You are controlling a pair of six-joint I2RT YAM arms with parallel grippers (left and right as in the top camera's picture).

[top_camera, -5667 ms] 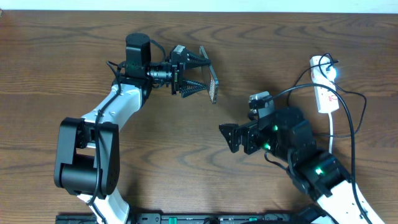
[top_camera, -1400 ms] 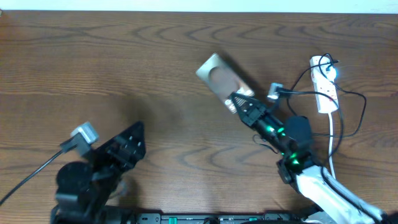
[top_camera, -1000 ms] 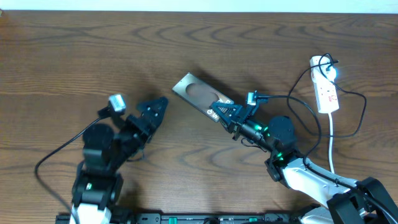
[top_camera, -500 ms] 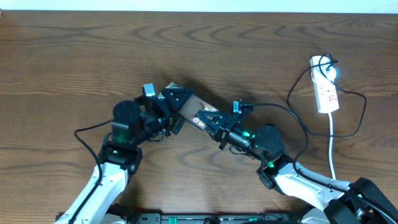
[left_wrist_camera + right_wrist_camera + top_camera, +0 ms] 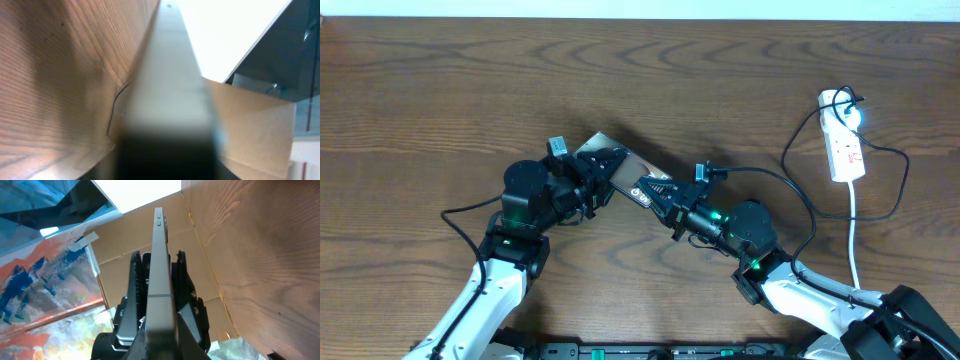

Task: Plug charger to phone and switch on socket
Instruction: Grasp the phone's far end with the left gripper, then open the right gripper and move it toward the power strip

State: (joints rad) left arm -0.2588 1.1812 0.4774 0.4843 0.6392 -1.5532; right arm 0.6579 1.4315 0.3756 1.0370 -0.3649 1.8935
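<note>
My right gripper is closer to the charger cable and is closed on the phone (image 5: 634, 174). My left gripper should take the phone so that my right gripper is free for the cable (image 5: 807, 119).
The phone (image 5: 625, 163), a dark-grey slab, hangs above the table between both arms. My right gripper (image 5: 646, 188) is shut on its right end. In the right wrist view the phone (image 5: 160, 265) runs edge-on away from those jaws. My left gripper (image 5: 608, 172) straddles the far end, and its fingers (image 5: 135, 295) stand close on either side with a thin gap showing on one. The left wrist view is filled by the blurred phone edge (image 5: 175, 75). The socket (image 5: 846, 152) lies far right with the charger's white plug head (image 5: 834, 100) and thin black cable (image 5: 903, 175) beside it. I cannot make out the connector tip.
The socket's thick white cord (image 5: 853, 225) runs down toward the table's front edge at the right. Black wiring (image 5: 790, 185) loops over the right arm. Brown cardboard (image 5: 120, 245) and a painted panel (image 5: 45, 280) show beyond the table in the right wrist view.
The right arm carried the phone leftward. The left arm swung in from the lower left, and its jaws have narrowed round the phone's free end.
</note>
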